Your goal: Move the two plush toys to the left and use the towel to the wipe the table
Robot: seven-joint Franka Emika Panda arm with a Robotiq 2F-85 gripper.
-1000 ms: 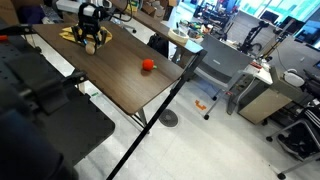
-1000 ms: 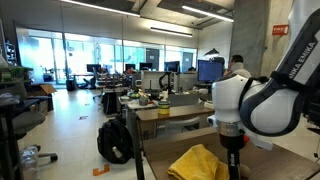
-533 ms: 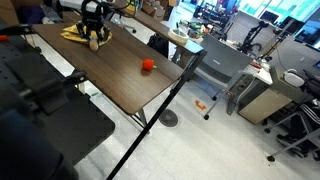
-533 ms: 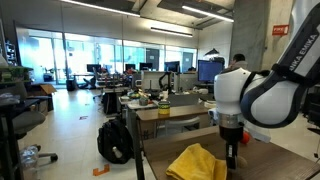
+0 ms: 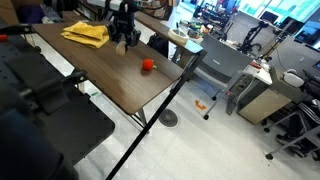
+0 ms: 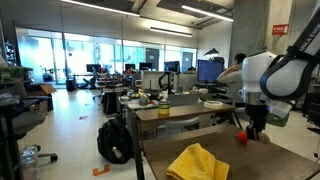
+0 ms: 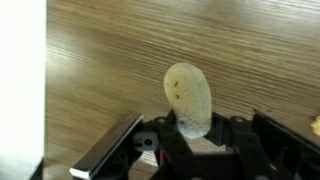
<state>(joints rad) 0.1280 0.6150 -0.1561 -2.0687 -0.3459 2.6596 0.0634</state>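
Observation:
The robot's gripper keeps carrying the beige plush toy to the table end past the red plush toy until the beige plush toy touches the wood, because that end is clear.
My gripper is shut on a beige, speckled plush toy and holds it over the wooden table. In one exterior view the gripper hangs between the yellow towel and a small red plush toy; in the other it hangs just right of the red toy. The towel lies crumpled on the table's near end. The red toy sits just beside the gripper. The beige toy is hard to make out in the exterior views.
The dark wooden table has its edge close to the red toy. A grey chair and desks stand beyond it. A black backpack sits on the floor. A small orange object lies on the floor.
The arm has moved away from the yellow towel, along the table toward the red toy, carrying the beige plush with it. The towel now lies uncovered.

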